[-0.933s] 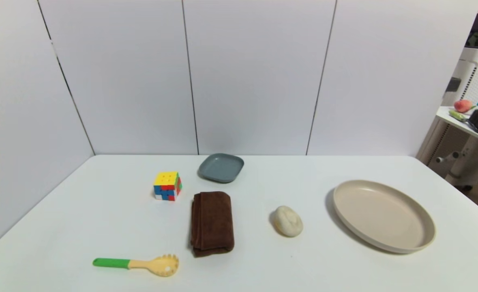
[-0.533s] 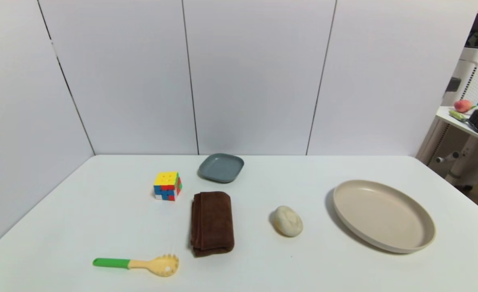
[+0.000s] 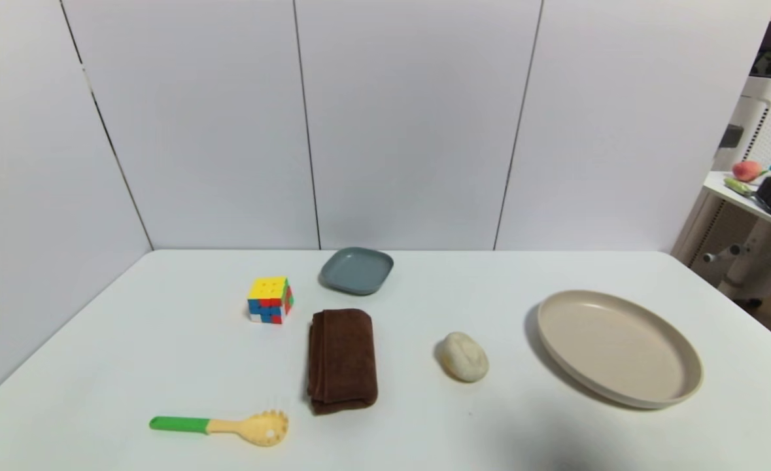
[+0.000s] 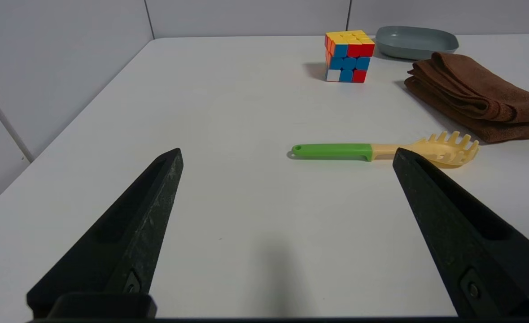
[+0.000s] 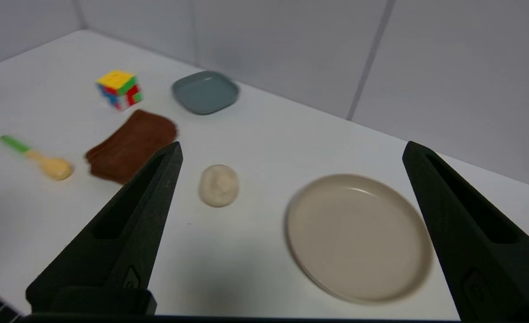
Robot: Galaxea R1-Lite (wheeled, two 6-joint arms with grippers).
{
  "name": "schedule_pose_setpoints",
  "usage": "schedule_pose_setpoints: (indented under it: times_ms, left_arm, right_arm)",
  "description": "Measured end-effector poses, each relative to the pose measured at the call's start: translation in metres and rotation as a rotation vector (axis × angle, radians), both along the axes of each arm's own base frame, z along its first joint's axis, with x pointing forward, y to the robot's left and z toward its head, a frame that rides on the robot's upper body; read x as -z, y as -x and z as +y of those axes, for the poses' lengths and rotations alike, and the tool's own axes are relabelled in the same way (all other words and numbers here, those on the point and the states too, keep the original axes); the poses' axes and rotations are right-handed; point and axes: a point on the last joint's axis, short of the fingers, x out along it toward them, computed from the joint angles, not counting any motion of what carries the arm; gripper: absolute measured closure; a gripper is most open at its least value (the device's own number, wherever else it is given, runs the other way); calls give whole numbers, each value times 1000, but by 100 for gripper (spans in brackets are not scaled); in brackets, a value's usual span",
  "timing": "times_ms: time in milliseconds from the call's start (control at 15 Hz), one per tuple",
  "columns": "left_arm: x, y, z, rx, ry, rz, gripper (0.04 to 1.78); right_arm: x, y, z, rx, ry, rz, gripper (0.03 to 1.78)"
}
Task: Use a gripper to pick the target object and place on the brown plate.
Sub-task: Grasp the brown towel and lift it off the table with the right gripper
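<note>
I expect the dark brown towel point(image 3: 344, 360) to droop at its ends but stay folded when I lift it, because soft layers lie neatly stacked point(image 3: 317, 361) along the towel's side edge.
The dark brown folded towel point(image 3: 342, 360) lies flat mid-table; it also shows in the left wrist view point(image 4: 475, 96) and the right wrist view point(image 5: 129, 146). The beige plate point(image 3: 618, 348) sits empty at the right, also in the right wrist view point(image 5: 358, 235). Neither gripper shows in the head view. My left gripper point(image 4: 286, 154) is open and empty, low over the near left of the table. My right gripper point(image 5: 291, 148) is open and empty, raised above the near right, with the plate and the bun beyond its fingers.
A cream bun-like lump point(image 3: 465, 356) lies between towel and plate. A colour cube point(image 3: 270, 299) and a grey square dish point(image 3: 357, 270) stand behind the towel. A green-handled pasta spoon point(image 3: 228, 427) lies near the front left. Wall panels close the back and left.
Nothing on the table has moved. A faint shadow has appeared on the table's front edge, right of centre.
</note>
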Motion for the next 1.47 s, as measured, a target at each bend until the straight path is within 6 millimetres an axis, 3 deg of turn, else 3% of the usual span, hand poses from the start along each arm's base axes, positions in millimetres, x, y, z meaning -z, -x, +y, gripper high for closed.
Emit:
schedule_pose_setpoints:
  times_ms: [200, 400, 533, 800, 1067, 1267, 1467]
  left_arm:
    - [0, 0, 0, 0, 0, 0, 13]
    - [0, 0, 0, 0, 0, 0, 13]
    - [0, 0, 0, 0, 0, 0, 13]
    - [0, 0, 0, 0, 0, 0, 13]
    - [0, 0, 0, 0, 0, 0, 13]
    - [0, 0, 0, 0, 0, 0, 13]
    - [0, 0, 0, 0, 0, 0, 13]
  right_arm:
    - [-21, -62, 48, -211, 42, 191, 12]
    - [-12, -110, 115, -357, 73, 415, 12]
    - [3, -130, 158, -399, 87, 564, 12]
    - [39, -153, 238, -366, 56, 768, 12]
    - [88, -161, 301, -110, 80, 807, 12]
    - [126, -167, 325, 75, 104, 796, 12]
    - [150, -175, 329, 165, 129, 810, 12]
